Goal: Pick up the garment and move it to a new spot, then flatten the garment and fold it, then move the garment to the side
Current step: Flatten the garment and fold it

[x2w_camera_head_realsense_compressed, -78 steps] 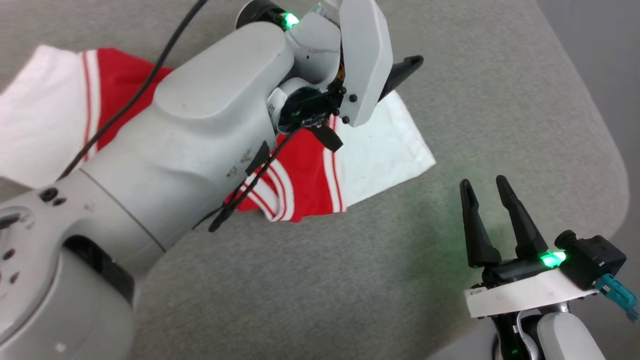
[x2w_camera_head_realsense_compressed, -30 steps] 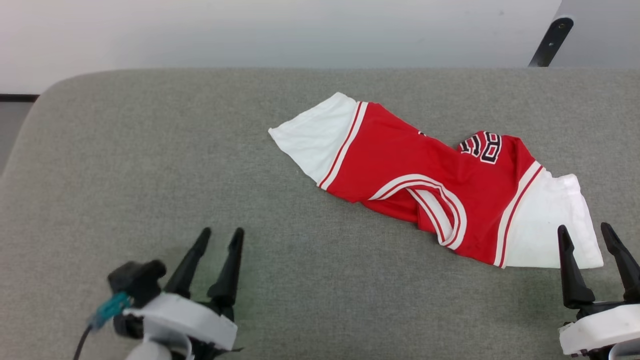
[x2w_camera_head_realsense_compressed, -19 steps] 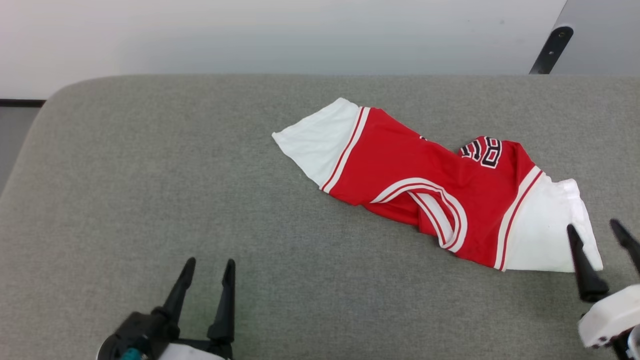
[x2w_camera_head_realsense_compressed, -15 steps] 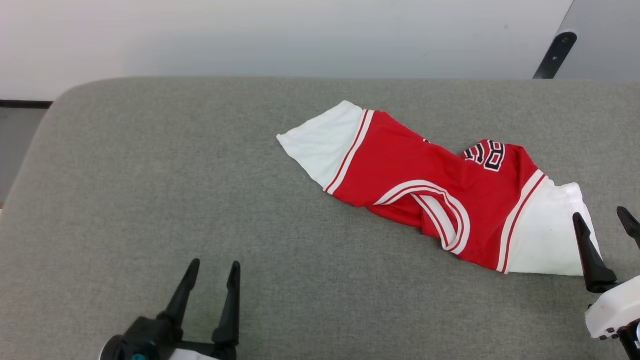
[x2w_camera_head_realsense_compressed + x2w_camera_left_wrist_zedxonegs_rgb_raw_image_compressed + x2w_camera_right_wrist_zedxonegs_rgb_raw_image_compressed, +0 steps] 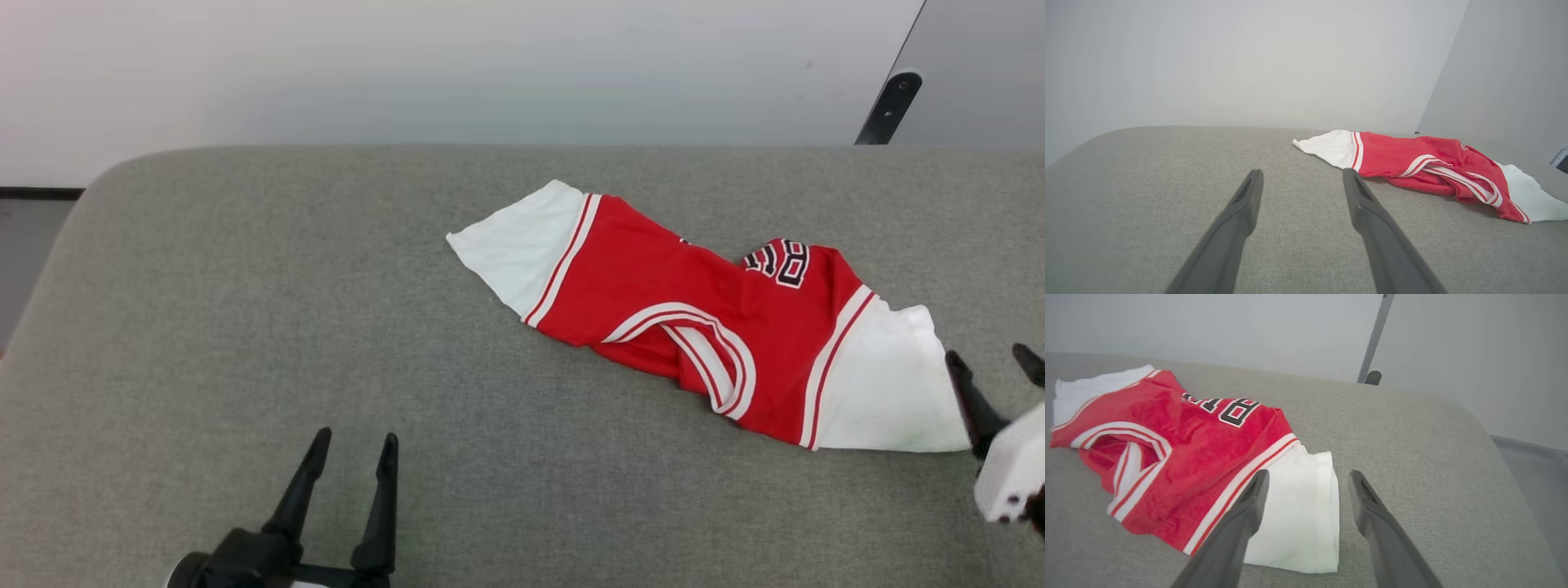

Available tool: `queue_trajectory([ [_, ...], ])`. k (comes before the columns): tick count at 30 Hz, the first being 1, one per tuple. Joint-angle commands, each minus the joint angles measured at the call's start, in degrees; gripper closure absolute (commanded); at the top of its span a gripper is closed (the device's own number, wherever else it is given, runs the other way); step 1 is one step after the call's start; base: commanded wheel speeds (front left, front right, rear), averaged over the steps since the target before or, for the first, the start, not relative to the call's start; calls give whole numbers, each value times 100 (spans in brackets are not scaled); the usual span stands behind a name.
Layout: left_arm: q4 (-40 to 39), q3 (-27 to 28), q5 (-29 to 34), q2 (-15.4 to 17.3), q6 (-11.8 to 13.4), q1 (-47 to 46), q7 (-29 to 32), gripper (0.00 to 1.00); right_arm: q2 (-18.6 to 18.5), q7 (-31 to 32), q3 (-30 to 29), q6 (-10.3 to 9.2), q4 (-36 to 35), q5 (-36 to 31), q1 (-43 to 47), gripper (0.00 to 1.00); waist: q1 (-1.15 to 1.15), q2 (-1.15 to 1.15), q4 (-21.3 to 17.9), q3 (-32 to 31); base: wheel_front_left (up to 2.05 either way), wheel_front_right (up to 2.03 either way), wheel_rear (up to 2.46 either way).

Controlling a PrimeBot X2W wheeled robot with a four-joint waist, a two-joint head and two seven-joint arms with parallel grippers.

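Observation:
I expect the garment [image 5: 651, 279] to drop open into a long red front when I lift the sleeves, because the black-and-white lettering [image 5: 780, 263] stops at the garment's fold.
The garment [image 5: 694, 310], a red T-shirt with white sleeves, striped trim and black-and-white numbers, lies crumpled in a long strip on the grey padded table [image 5: 245, 310], right of centre. It also shows in the left wrist view as the garment [image 5: 1425, 163] and in the right wrist view as the garment [image 5: 1180, 449]. My left gripper [image 5: 355, 441] stands open and empty near the front edge, well left of the shirt, its fingers [image 5: 1245, 204] spread. My right gripper [image 5: 989, 358] is open at the right edge, just beside the near white sleeve [image 5: 1302, 506], holding nothing.
A pale wall [image 5: 490, 65] runs behind the table. A dark metal leg [image 5: 886, 106] stands at the back right. The table's rounded right edge [image 5: 1494, 433] drops off to a grey floor. Bare grey padding spreads across the left half.
The head camera has shifted a lot, so the scene sits much further right and lower. My right gripper has slid further toward the right edge of the view. The garment lies as before.

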Motion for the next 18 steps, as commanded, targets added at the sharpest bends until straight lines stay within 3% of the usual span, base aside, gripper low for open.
queue_trajectory([
  [1,0,8,52,-10,-45,-18,-5,0,-130,300,76,-9,146,46,-255,0,0,0,28,58,0,0,0],
  [10,-10,-43,131,-62,-115,-290,-5,0,-620,1924,349,-8,1260,478,-1530,0,0,0,189,523,0,0,0],
  [18,3,-100,110,-60,-136,-499,-5,0,-905,2759,503,-8,2241,688,-2096,0,0,0,366,840,0,0,0],
])
